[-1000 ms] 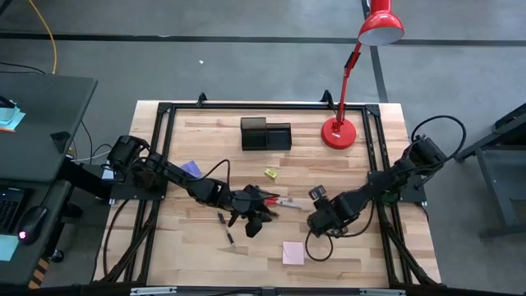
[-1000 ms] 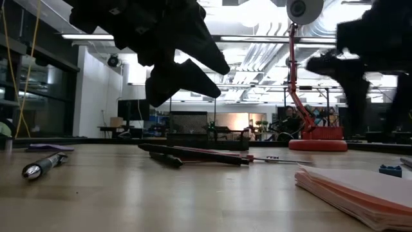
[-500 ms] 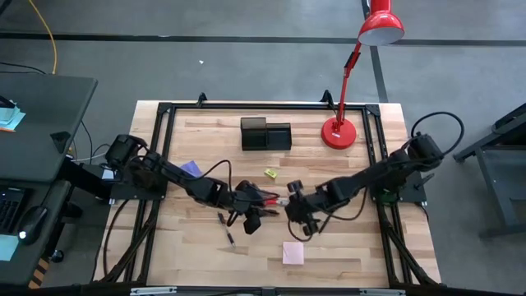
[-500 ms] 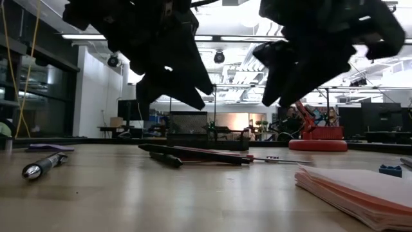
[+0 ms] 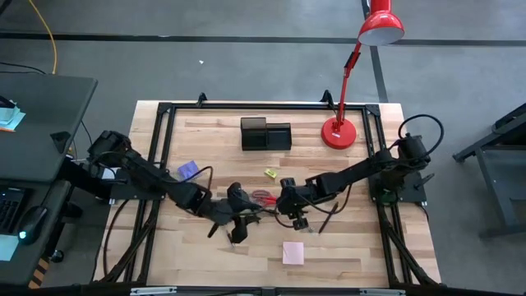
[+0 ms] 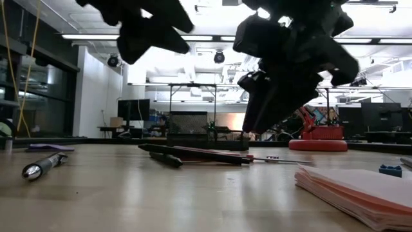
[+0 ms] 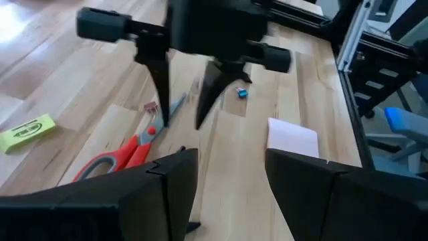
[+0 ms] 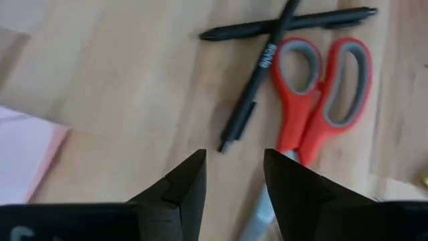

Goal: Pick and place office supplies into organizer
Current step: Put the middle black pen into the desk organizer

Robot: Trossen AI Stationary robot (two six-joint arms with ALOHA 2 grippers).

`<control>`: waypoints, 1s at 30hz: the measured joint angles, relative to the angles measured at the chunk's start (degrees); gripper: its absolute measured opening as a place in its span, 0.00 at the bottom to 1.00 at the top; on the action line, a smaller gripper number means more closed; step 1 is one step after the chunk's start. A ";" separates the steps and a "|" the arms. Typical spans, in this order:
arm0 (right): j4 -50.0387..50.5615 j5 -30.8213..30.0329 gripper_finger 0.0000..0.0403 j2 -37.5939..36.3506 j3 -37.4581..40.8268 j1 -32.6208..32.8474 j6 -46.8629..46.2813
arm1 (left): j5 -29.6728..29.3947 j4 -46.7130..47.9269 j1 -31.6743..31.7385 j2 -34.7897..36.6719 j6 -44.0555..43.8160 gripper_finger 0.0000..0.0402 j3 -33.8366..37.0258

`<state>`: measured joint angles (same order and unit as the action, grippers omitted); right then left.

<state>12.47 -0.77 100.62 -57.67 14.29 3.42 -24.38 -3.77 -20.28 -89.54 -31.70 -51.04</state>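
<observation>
One pen rests across the other [image 8: 279,27] by the scissors' handles, so next my right gripper grabs the upper pen by its clip end [image 8: 238,126] and lifts it off first.
The red-handled scissors [image 5: 263,197] [image 8: 321,87] lie flat on the table's middle, with two dark pens [image 8: 267,40] crossed beside their handles. My right gripper [image 5: 289,210] [image 8: 234,177] hangs open just above the scissors' blades, pointing steeply down. My left gripper [image 5: 234,220] [image 7: 231,181] is open, higher up on the scissors' left, with nothing between its fingers. The black organizer [image 5: 265,134] stands at the far middle. A pink note pad [image 5: 292,252], a purple pad [image 5: 188,170] and a yellow piece [image 5: 269,173] lie loose.
The red lamp's base [image 5: 339,133] stands at the far right, its head leaning beyond the table's far edge. Another pen [image 6: 42,164] lies near the front left. A tiny blue piece [image 7: 242,93] sits beside the pink pad. Black frame rails run along the table's edges.
My right gripper has swept toward the table's left, from the right side to above the scissors, tipping to point more steeply down. My left gripper has risen and drawn back a little toward the left. The supplies lie as before.
</observation>
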 joint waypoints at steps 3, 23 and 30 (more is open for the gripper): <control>-1.47 -0.18 0.36 0.00 0.00 -0.43 0.03 | -3.24 -4.52 -1.91 2.11 0.55 0.41 4.00; 8.67 1.53 0.35 11.39 -13.01 -0.77 -1.46 | -3.03 -36.79 -4.79 12.59 7.40 0.41 23.51; 11.34 -2.21 0.35 13.55 -17.60 -0.67 1.62 | -2.24 -36.79 -6.24 12.54 7.70 0.41 23.51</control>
<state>23.82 -2.98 114.17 -75.27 13.63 5.04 -26.62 -40.56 -26.52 -76.99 -24.01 -27.53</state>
